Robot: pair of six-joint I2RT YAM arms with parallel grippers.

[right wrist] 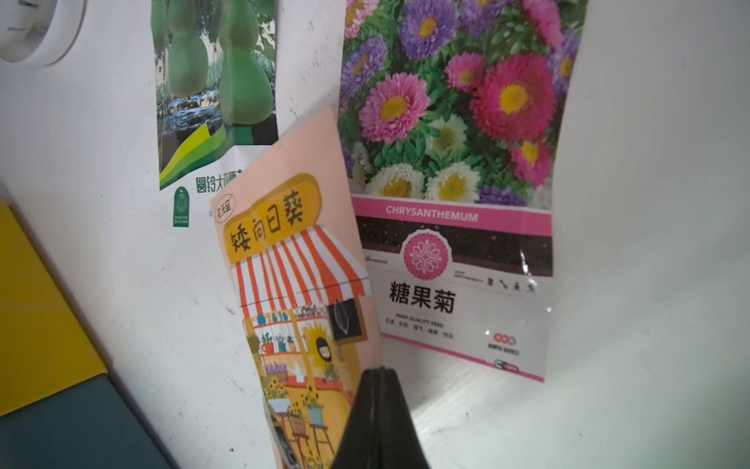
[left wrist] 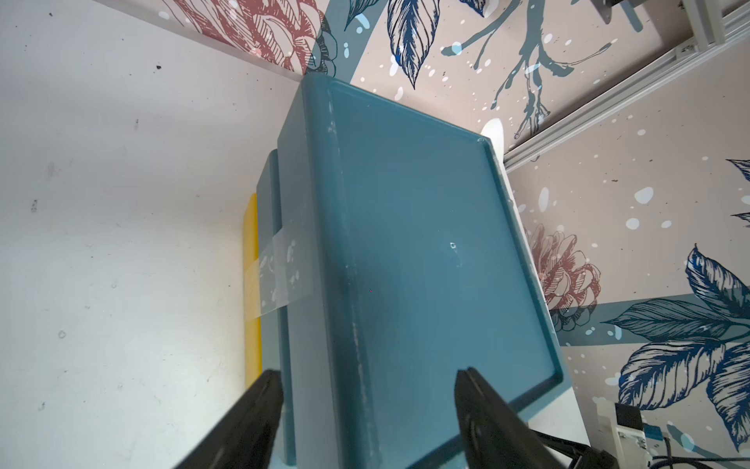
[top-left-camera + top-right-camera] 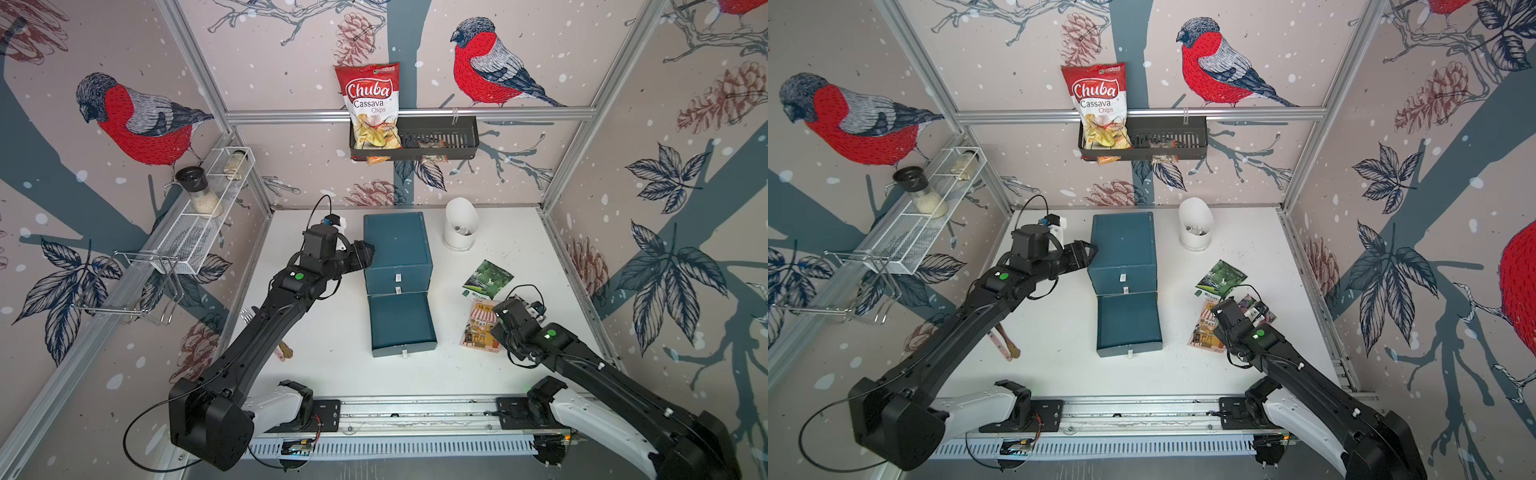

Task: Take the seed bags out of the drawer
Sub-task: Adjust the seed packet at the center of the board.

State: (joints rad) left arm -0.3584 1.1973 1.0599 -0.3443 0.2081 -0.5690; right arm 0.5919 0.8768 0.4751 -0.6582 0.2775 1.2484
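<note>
The orange bag is lying on top of the pink-purple flower bag's edge (image 1: 370, 269). Next, my right gripper pushes the orange bag (image 3: 480, 321) along toward the open drawer to separate the two bags.
Three seed bags lie on the white table to the right of the teal cabinet (image 3: 397, 245): a green-fruit one (image 3: 488, 277) (image 1: 215, 81), an orange shop one (image 3: 477, 328) (image 1: 296, 284), and a pink-purple flower one (image 3: 1266, 311) (image 1: 450, 122), which the right arm mostly hides in both top views. The bottom drawer (image 3: 401, 322) stands pulled out and shows only its teal floor. My right gripper (image 3: 500, 324) (image 1: 379, 371) is shut on the orange bag's right edge. My left gripper (image 3: 368, 251) (image 2: 369, 375) is open, its fingers astride the cabinet's upper left edge.
A white scoop-shaped cup (image 3: 460, 226) stands behind the bags. A red Chuba chips bag (image 3: 370, 104) sits in a black wall basket (image 3: 453, 137). A wire shelf (image 3: 199, 237) with jars hangs on the left wall. A wooden utensil (image 3: 284, 351) lies by the left arm.
</note>
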